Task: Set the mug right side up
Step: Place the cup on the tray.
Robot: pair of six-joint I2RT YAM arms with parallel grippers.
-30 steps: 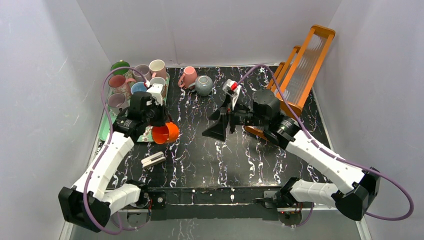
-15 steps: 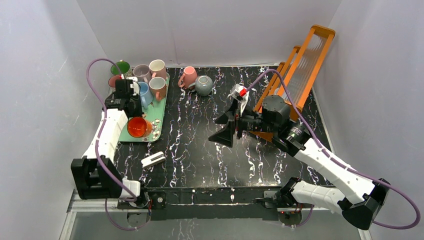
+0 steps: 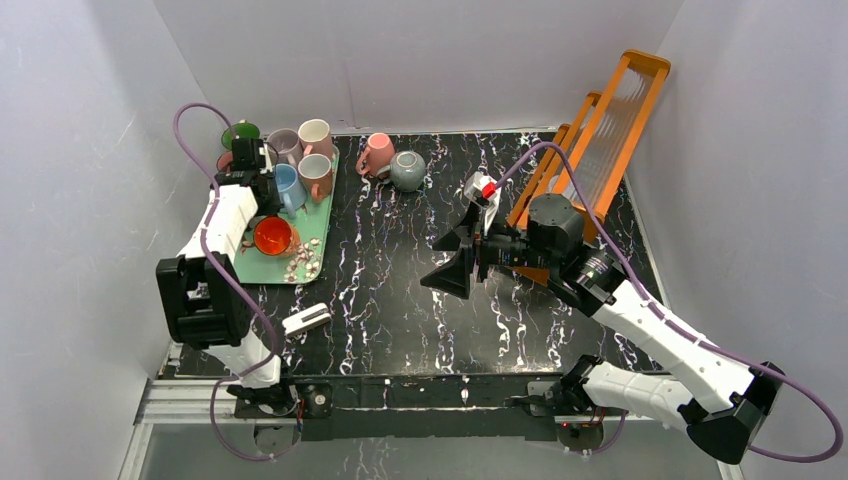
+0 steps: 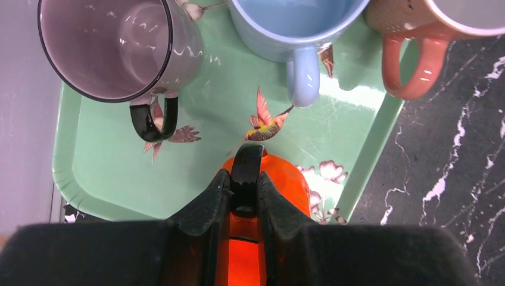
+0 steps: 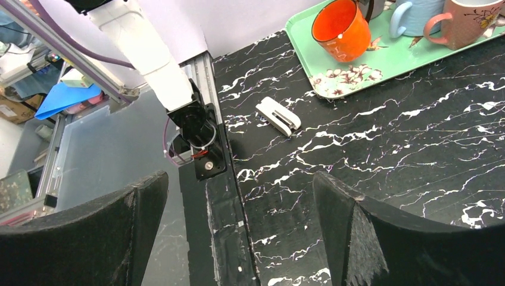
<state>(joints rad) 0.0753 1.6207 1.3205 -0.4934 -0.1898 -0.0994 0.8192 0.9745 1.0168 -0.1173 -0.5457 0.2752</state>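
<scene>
I should keep moving my left gripper to the tray, since the orange mug's opening (image 3: 272, 236) is up and the tray is open beside the blue mug. I should let go there once the orange mug's base rests.
The orange mug (image 3: 271, 236) with a black handle (image 4: 247, 170) is over the near end of the green tray (image 3: 318, 222), mouth facing up. My left gripper (image 3: 262, 212) is shut on that handle, its fingers (image 4: 211, 199) pinching it from both sides in the left wrist view. I cannot tell whether the mug's base touches the tray (image 4: 119, 179). In the right wrist view the mug (image 5: 340, 30) leans slightly. My right gripper (image 3: 452, 258) hangs open over the middle of the table, nothing between its fingers (image 5: 149, 208).
Several other mugs stand upright on the tray: a smoky grey one (image 4: 113, 47), a blue one (image 4: 298, 24), a pink one (image 4: 417, 24). A pink mug (image 3: 377, 152) and a grey mug (image 3: 407, 170) sit at the back. An orange rack (image 3: 600, 140) leans at right. A small white object (image 3: 307, 319) lies near front.
My left arm swung the orange mug left from beside the tray to over it and turned it from lying sideways to mouth up. The right gripper drifted slightly right, still open.
</scene>
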